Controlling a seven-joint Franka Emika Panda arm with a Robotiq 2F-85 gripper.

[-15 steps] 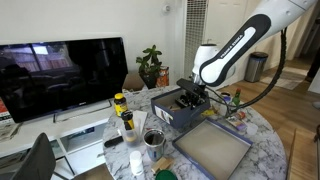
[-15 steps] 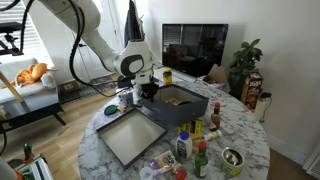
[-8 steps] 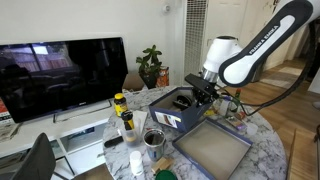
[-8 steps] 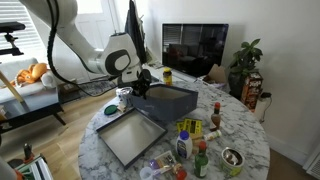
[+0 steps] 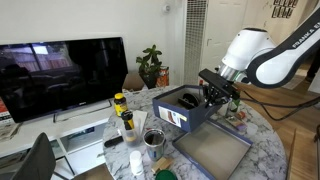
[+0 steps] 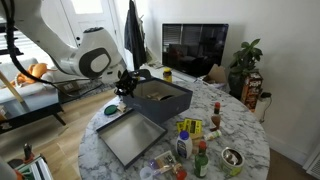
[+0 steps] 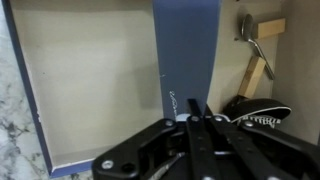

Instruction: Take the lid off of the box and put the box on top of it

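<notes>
Next, my gripper pulls the box across the open lid (image 6: 131, 138) before lowering it, because the box is hanging tilted from one of its sides, mostly past the lid's far edge (image 6: 150, 118).
The box (image 5: 183, 109) is a deep dark blue-grey carton with a small label on one side. It hangs tilted a little above the round table, in both exterior views (image 6: 160, 98). My gripper (image 5: 216, 93) is shut on one of its walls and holds it from that side (image 6: 125, 84). In the wrist view my gripper (image 7: 190, 120) pinches the blue wall (image 7: 186, 55). The lid (image 5: 212, 150) lies open side up on the table beside the box (image 6: 128, 138). Its pale inside fills the left of the wrist view (image 7: 90, 80).
Bottles and jars (image 6: 195, 137) crowd the table edge, with a metal cup (image 5: 153, 138) and a blue-capped bottle (image 5: 120, 104) close to the lid. A TV (image 5: 60, 75) and a plant (image 5: 151, 66) stand behind. A wooden piece (image 7: 257, 70) shows right of the gripped wall.
The arm has lifted the box off the table and swung it sideways, toward the side where the lid lies. The lid has not moved.
</notes>
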